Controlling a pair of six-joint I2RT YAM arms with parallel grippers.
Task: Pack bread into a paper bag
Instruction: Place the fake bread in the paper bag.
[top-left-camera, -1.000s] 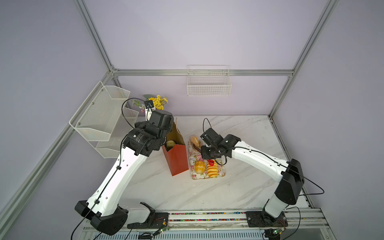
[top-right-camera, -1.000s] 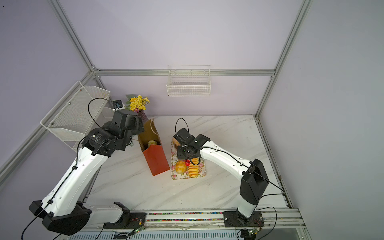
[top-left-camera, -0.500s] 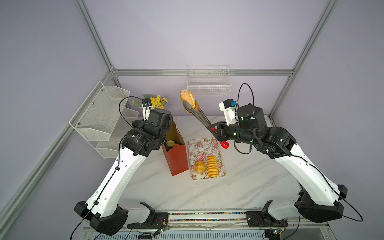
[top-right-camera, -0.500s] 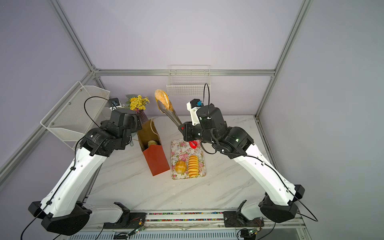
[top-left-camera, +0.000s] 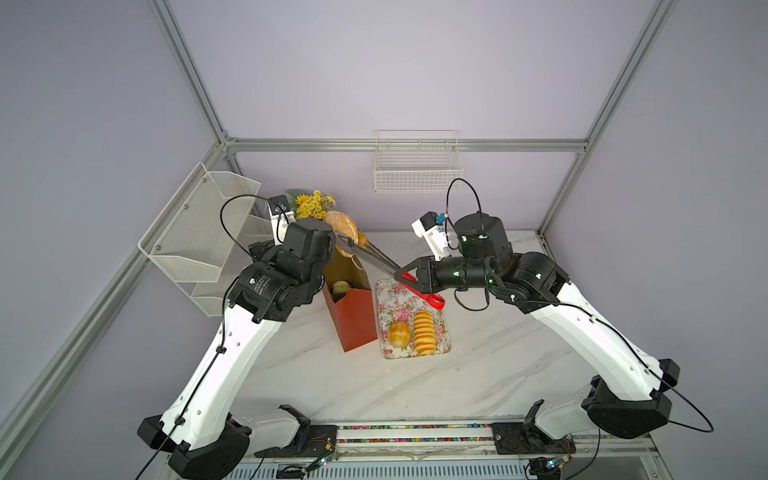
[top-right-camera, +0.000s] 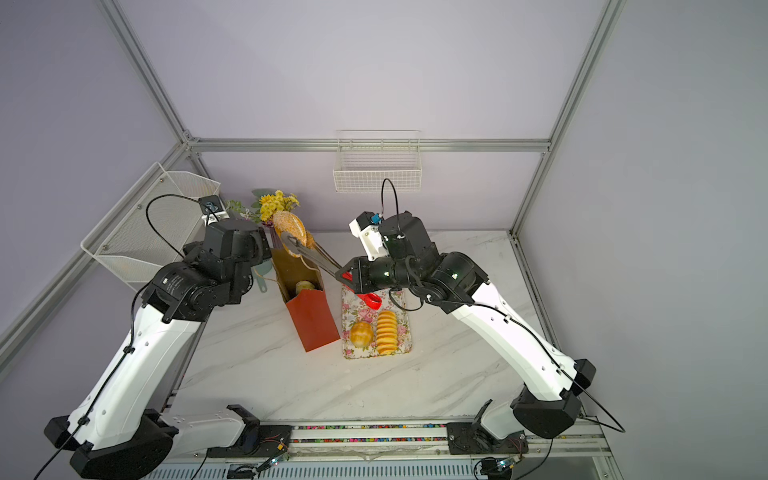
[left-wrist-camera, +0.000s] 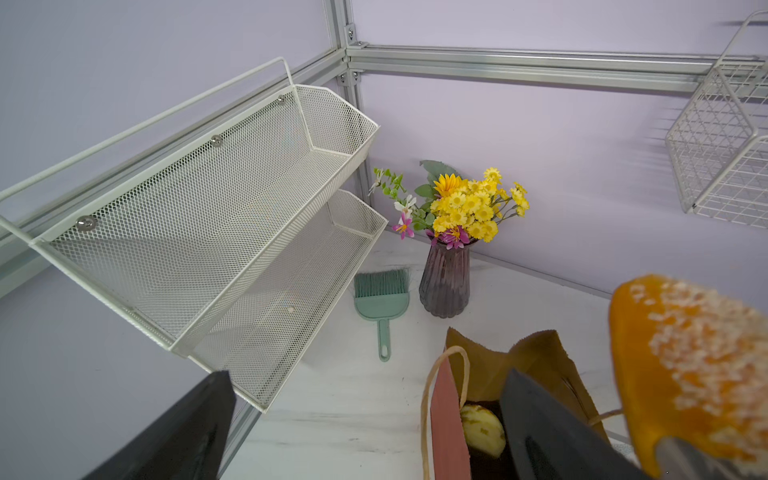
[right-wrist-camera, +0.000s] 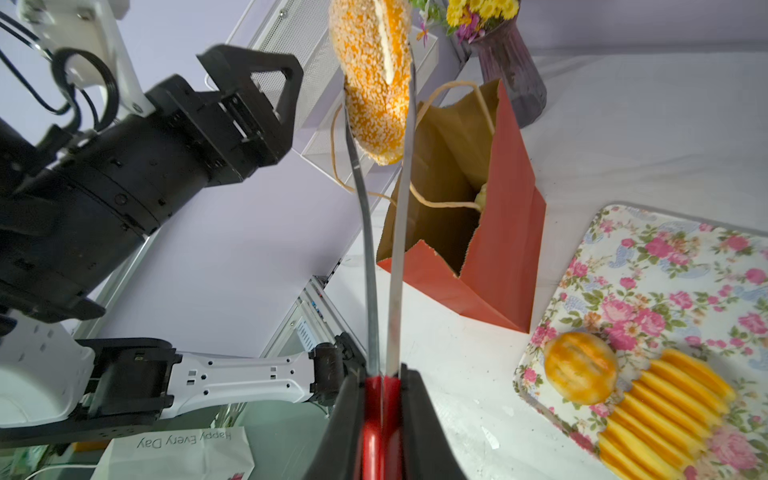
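Observation:
I should pull my right gripper's tongs back and lower the speckled oval bread (top-left-camera: 340, 227) into the bag's opening (top-left-camera: 346, 273), since it hangs high above the bag's far rim.
The red-orange paper bag (top-left-camera: 353, 320) (top-right-camera: 313, 320) stands left of the floral tray (top-left-camera: 388, 291), mouth open, with a pale bun (top-left-camera: 341, 287) (left-wrist-camera: 482, 428) inside. My right gripper (right-wrist-camera: 381, 395) (top-left-camera: 409, 276) is shut on red-handled metal tongs (right-wrist-camera: 382, 270) (top-right-camera: 316, 259). The tongs pinch a speckled oval bread (right-wrist-camera: 374, 83) (top-left-camera: 343, 222) (left-wrist-camera: 685, 365) above the bag's far rim. My left gripper (left-wrist-camera: 368, 374) is open in the air, up and to the left of the bag. A round bun (top-left-camera: 400, 333) (right-wrist-camera: 579, 378) and a ribbed loaf (top-left-camera: 424, 332) (right-wrist-camera: 665, 411) lie on the tray.
A purple vase of yellow flowers (left-wrist-camera: 444, 282) and a green hand brush (left-wrist-camera: 380, 295) stand behind the bag. White mesh shelves (top-left-camera: 199, 237) hang on the left wall and a wire basket (top-left-camera: 417, 166) on the back wall. A white printed bag (right-wrist-camera: 174, 453) lies below the table's edge.
My right arm lifted the speckled bread off the tray with the tongs, swung it high, then carried it left over the bag's mouth. The left arm has barely moved.

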